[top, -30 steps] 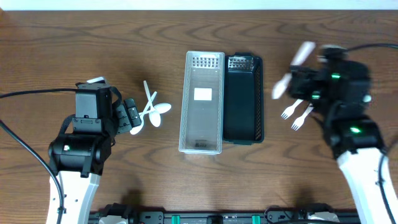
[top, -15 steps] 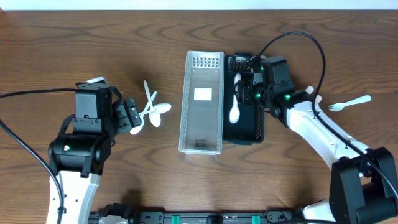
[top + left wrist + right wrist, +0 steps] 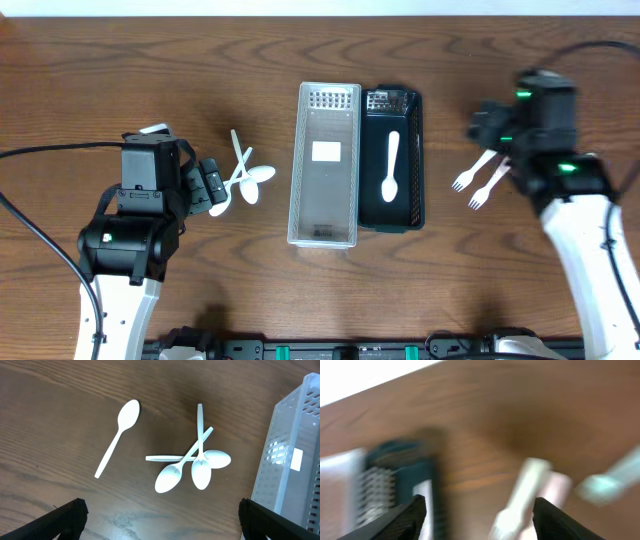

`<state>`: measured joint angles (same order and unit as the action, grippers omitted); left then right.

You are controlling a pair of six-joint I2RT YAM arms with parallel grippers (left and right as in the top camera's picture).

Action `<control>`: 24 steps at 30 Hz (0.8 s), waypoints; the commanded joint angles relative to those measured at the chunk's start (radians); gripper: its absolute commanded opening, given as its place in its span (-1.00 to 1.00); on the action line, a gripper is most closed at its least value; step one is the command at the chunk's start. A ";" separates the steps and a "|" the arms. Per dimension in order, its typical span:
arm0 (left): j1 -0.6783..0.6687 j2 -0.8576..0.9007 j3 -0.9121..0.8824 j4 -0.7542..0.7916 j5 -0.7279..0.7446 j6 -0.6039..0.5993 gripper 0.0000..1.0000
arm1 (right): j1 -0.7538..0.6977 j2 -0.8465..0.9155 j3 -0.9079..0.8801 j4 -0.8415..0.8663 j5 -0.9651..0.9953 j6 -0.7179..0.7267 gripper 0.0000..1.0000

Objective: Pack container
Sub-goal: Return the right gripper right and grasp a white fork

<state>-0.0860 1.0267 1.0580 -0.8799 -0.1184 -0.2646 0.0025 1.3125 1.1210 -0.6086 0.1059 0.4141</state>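
Note:
The lone fork (image 3: 601, 487) lies apart from the paired white forks, so the robot's right gripper should carry on heading for its handle (image 3: 627, 466) until the open fingers are on both sides of the handle, and then close.
A white spoon (image 3: 390, 166) lies lengthwise inside the black container (image 3: 412, 160), which stands beside the clear container (image 3: 328, 200). My right gripper (image 3: 486, 126) hangs open and holds nothing, just above two white forks (image 3: 478, 181). The right wrist view is blurred: the forks (image 3: 527, 491) show between the spread fingers (image 3: 406, 518), and the black container (image 3: 400, 455) is at the left. My left gripper (image 3: 214, 187) is open beside several white spoons (image 3: 246, 176). In the left wrist view one spoon (image 3: 119, 436) lies apart from a crossed cluster of three (image 3: 192, 462), beyond my left gripper (image 3: 160, 527).
Both containers stand side by side in the middle of the wooden table (image 3: 150, 70). The clear container's wall (image 3: 295, 460) fills the right edge of the left wrist view. Cables run from both arms toward the table's sides.
My right gripper carried a spoon over the black container, opened and left it inside, then swung back to the right above the forks. The left arm has not moved.

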 commanded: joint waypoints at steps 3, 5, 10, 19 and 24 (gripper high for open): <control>0.005 0.005 0.017 -0.002 -0.005 0.009 0.96 | -0.249 0.097 -0.006 -0.133 0.101 0.312 0.38; 0.005 0.005 0.017 -0.002 -0.005 0.009 0.96 | -0.334 0.158 -0.006 -0.129 0.020 0.324 0.33; 0.005 0.005 0.017 -0.002 -0.005 0.009 0.96 | -0.461 0.307 0.002 -0.026 -0.163 0.360 0.34; 0.005 0.005 0.017 -0.002 -0.005 0.009 0.96 | -0.500 0.560 0.194 -0.087 -0.227 0.373 0.36; 0.005 0.005 0.017 -0.002 -0.005 0.009 0.96 | -0.500 0.624 0.282 -0.091 -0.229 0.353 0.32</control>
<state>-0.0860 1.0267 1.0580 -0.8799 -0.1184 -0.2646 -0.4934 1.9133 1.3479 -0.6960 -0.1078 0.7696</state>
